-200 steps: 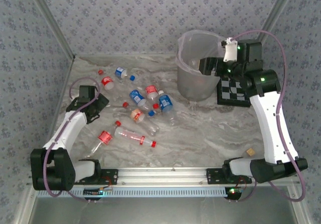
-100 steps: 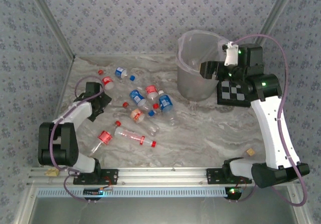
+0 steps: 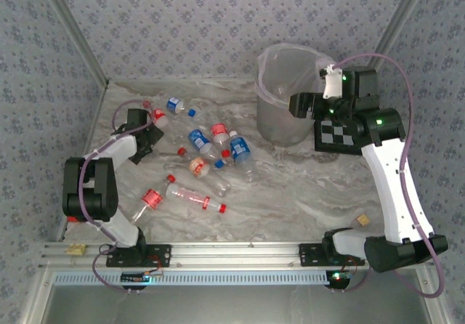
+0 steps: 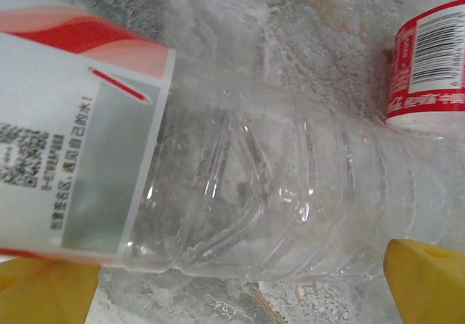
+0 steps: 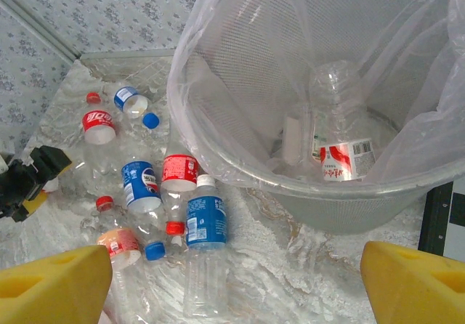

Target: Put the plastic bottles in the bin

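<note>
Next, I back my left gripper off, turn it and close it across the bottle's label point(image 4: 69, 139), because the red-and-white-labelled bottle's clear body point(image 4: 272, 182) runs lengthwise across both of its fingers.
Several plastic bottles point(image 3: 218, 150) with red or blue labels lie scattered on the left half of the marble table. My left gripper point(image 3: 147, 130) is open at a clear red-and-white-labelled bottle point(image 4: 240, 186). That bottle lies crosswise just ahead of the gripper's yellow fingertips point(image 4: 425, 280). The same bottle point(image 3: 156, 118) lies at the far left. My right gripper point(image 3: 301, 104) hovers open and empty at the near rim of the bin point(image 3: 272, 113). Through the bag-lined bin point(image 5: 218, 157) a red-labelled bottle point(image 5: 347, 157) shows lying at the bottom.
A black-and-white checkerboard point(image 3: 338, 134) lies right of the bin under the right arm. A small tan cube point(image 3: 361, 220) sits near the front right. Patterned walls close the table at the back and sides. Bare marble lies between the bottles and the right arm's base.
The left arm has reached farther back to the red-labelled bottle, its elbow folding upright. The right gripper has drawn slightly away from the bin.
</note>
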`<action>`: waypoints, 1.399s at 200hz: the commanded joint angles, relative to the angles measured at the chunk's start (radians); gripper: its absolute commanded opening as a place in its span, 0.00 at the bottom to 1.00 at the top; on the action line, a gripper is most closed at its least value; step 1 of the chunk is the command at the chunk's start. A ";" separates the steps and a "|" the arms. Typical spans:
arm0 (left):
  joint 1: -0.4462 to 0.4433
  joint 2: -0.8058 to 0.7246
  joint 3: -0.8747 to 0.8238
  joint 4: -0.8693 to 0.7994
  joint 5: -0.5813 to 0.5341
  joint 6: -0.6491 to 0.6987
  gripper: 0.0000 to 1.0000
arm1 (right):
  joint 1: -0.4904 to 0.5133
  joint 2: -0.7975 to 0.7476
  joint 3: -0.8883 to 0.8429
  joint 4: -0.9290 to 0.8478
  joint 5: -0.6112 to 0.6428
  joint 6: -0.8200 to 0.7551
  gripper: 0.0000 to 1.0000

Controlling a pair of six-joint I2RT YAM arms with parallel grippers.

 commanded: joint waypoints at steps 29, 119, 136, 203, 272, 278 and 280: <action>-0.048 -0.209 0.005 -0.158 -0.079 0.059 1.00 | -0.004 0.002 -0.022 0.011 -0.002 -0.010 0.90; 0.219 -0.260 -0.032 -0.061 0.115 -0.327 1.00 | -0.004 0.001 -0.048 0.019 -0.001 -0.011 0.90; 0.219 -0.205 -0.006 -0.068 0.115 -0.432 1.00 | -0.006 0.000 -0.046 0.011 -0.002 -0.018 0.90; 0.217 0.042 0.140 -0.098 0.102 -0.506 1.00 | -0.022 -0.021 -0.027 -0.065 0.032 -0.058 0.90; 0.210 0.146 0.124 -0.039 0.119 -0.491 0.81 | -0.028 -0.030 -0.033 -0.078 0.037 -0.056 0.90; 0.210 0.136 0.115 -0.037 0.114 -0.486 0.77 | -0.028 -0.031 -0.032 -0.075 0.035 -0.055 0.90; 0.210 0.133 0.114 -0.036 0.114 -0.484 0.77 | -0.028 -0.032 -0.032 -0.074 0.033 -0.055 0.90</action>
